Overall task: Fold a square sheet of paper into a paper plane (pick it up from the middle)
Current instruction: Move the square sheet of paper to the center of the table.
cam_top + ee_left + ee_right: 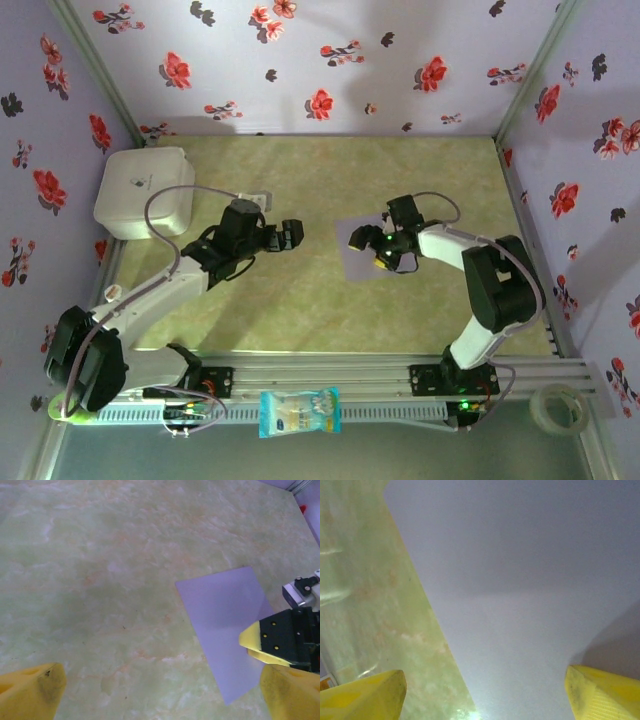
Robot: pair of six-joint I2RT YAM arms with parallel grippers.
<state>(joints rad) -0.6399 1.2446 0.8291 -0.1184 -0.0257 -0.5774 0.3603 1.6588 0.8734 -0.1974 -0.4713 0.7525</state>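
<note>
My right gripper is on the side close to where the sheet lies crooked (pixel 356 266), so it should slide the sheet toward the middle (pixel 321 272) before my left gripper gets to it.
The square sheet of paper (pixel 352 250) is pale lilac and lies flat on the green table, right of centre, with no crease showing. My right gripper (pixel 378 250) hangs low over the sheet's left part, open. In the right wrist view its yellow fingertips (pixel 362 695) straddle the sheet's (pixel 520 580) left edge, one over the table and one over the paper. My left gripper (pixel 293 234) is open, apart from the sheet, which lies to its right. The left wrist view shows the sheet (pixel 225 620) ahead on the right, with the right gripper's yellow finger (pixel 257 639) over it.
A white rounded box (pixel 145 190) stands at the back left corner. A blue-and-white packet (pixel 300 412) lies on the front rail between the arm bases, and a tape roll (pixel 558 408) at the front right. Floral walls close in three sides.
</note>
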